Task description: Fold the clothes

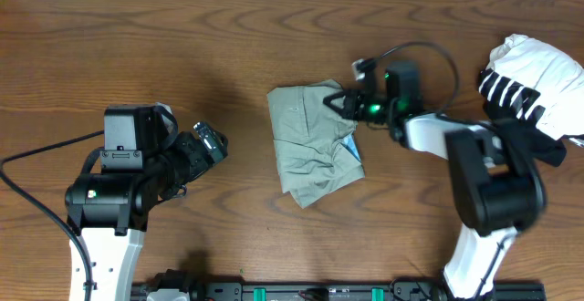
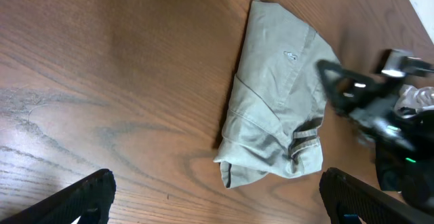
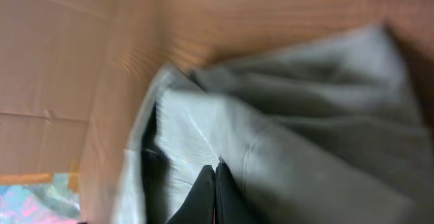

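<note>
My right gripper should leave the trousers' upper edge and pull the flap's corner straight, because the trousers' near flap is wrinkled and blue shows at the trousers' side.
The khaki-beige trousers lie folded into a small rumpled bundle in the middle of the wooden table. They also show in the left wrist view and fill the right wrist view. My right gripper is at the bundle's upper right edge. Its fingers are pressed together on a raised fold of the cloth. My left gripper is open and empty, left of the bundle and apart from it. Its fingers are spread wide well to the left of the bundle.
A white and black striped cloth pile lies at the far right edge. A bit of blue shows at the trousers' right side. The right arm's black cable loops above its wrist. Bare wood lies between the left gripper and the bundle.
</note>
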Motion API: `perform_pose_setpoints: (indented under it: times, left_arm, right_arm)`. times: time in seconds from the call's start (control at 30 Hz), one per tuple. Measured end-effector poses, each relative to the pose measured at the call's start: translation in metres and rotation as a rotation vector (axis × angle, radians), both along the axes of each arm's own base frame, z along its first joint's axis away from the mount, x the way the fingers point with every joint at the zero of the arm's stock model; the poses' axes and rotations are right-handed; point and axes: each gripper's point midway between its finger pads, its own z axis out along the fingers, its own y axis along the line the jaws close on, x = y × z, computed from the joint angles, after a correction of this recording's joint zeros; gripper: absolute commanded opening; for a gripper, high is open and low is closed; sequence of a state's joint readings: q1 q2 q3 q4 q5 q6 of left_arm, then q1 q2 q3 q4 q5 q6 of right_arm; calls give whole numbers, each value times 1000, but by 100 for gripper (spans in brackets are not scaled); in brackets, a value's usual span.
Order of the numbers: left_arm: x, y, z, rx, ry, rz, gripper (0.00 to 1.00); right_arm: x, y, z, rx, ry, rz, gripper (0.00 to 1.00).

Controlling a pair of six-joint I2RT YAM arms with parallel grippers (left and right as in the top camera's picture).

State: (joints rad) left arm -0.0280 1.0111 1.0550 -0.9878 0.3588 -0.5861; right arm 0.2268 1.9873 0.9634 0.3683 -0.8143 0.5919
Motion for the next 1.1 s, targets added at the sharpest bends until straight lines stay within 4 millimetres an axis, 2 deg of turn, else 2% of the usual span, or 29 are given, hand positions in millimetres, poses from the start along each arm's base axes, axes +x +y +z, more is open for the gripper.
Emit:
perform_pose_setpoints:
  times: [0.1,0.2,0.23,0.33,0.4,0.53,0.73,0.97,1.1]
  left_arm:
    - [0,0,0,0,1,0,98]
    - [0,0,-1,0,3,0,98]
    - [0,0,-1,0,3,0,98]
    - [0,0,-1,0,3,0,98]
    - [0,0,-1,0,3,0,98]
    - [0,0,-1,0,3,0,98]
    - [0,0,-1,0,3,0,98]
    - [0,0,-1,0,4,0,98]
    - [0,0,-1,-1,5,0,98]
  right_arm:
    - [-3,-5,57,19,-78,-9,1]
    - [-23,-7,111,28,-117,0,1]
    - [-33,-8,124,25,-114,8,1]
    - [-66,-3,135,1,-60,55,1]
    - [-87,5,128,-26,-3,102,1]
    - [-118,22,91,-123,107,176,1]
    - [-132,39,36,-247,193,230,1]
    - [-139,15,-36,-392,371,208,1]
    - [-139,-8,-51,-431,441,169,1]
